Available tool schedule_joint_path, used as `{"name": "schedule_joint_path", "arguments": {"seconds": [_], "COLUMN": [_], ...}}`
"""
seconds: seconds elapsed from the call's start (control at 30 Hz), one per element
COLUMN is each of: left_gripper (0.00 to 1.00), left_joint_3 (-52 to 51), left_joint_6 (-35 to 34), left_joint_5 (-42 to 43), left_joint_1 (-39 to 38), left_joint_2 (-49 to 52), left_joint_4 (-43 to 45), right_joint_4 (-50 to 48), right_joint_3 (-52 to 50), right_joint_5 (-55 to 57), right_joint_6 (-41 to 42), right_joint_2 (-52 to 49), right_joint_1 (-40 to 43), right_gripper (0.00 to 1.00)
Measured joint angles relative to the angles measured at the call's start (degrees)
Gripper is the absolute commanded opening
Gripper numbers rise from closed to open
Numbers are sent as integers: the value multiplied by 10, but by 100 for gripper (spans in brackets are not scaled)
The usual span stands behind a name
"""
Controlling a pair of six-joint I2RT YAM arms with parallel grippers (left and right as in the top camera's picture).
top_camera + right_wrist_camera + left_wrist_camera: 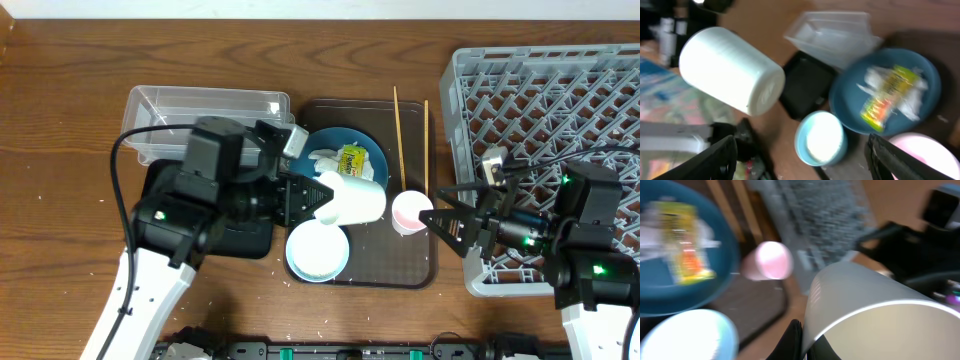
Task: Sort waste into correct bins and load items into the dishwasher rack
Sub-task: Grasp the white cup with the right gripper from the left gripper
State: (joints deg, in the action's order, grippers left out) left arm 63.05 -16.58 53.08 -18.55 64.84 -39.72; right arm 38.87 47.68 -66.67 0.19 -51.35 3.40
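Observation:
My left gripper has the white cup by its rim, far from the grey rack, so my right gripper should take its free bottom end to load it.
My left gripper is shut on the rim of the small white cup and holds it tilted on its side above the brown tray; the cup fills the left wrist view. The white bowl with the blue rim sits below it. The dark blue plate carries the yellow-green wrapper and white tissue. The pink cup stands on the tray's right side. My right gripper is open and empty just right of the pink cup. Two chopsticks lie on the tray's right side.
The clear tub stands at the back left. The black tray is mostly hidden under my left arm. The grey rack fills the right side. The brown serving tray holds the dishes. White grains dot the table's front middle.

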Motion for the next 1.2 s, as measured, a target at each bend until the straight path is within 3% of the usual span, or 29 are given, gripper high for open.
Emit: {"name": "schedule_joint_path", "arguments": {"seconds": [0.17,0.43,0.53,0.63,0.73,0.9,1.1,1.2], "left_gripper": [6,6,6,6,6,7,6,7], "left_joint_3": [0,0,0,0,0,0,0,0], "left_joint_6": [16,19,21,21,22,23,23,23], "left_joint_5": [131,218,238,249,250,261,263,261], "left_joint_1": [23,24,24,25,28,27,27,27], "left_joint_2": [14,35,35,35,37,37,37,37], "left_joint_4": [1,2,14,18,18,21,21,21], "right_joint_4": [-120,-269,-273,-279,-281,-295,-285,-276], "right_joint_3": [0,2,2,2,2,2,2,2], "right_joint_5": [-10,49,90,106,112,125,130,126], "right_joint_6": [76,154,172,182,188,186,185,183], "right_joint_2": [0,0,-3,-13,-14,-11,14,21], "right_joint_1": [-98,-259,-296,-314,-318,-318,-303,-294], "right_gripper": [83,84,69,61,80,84,74,63]}}
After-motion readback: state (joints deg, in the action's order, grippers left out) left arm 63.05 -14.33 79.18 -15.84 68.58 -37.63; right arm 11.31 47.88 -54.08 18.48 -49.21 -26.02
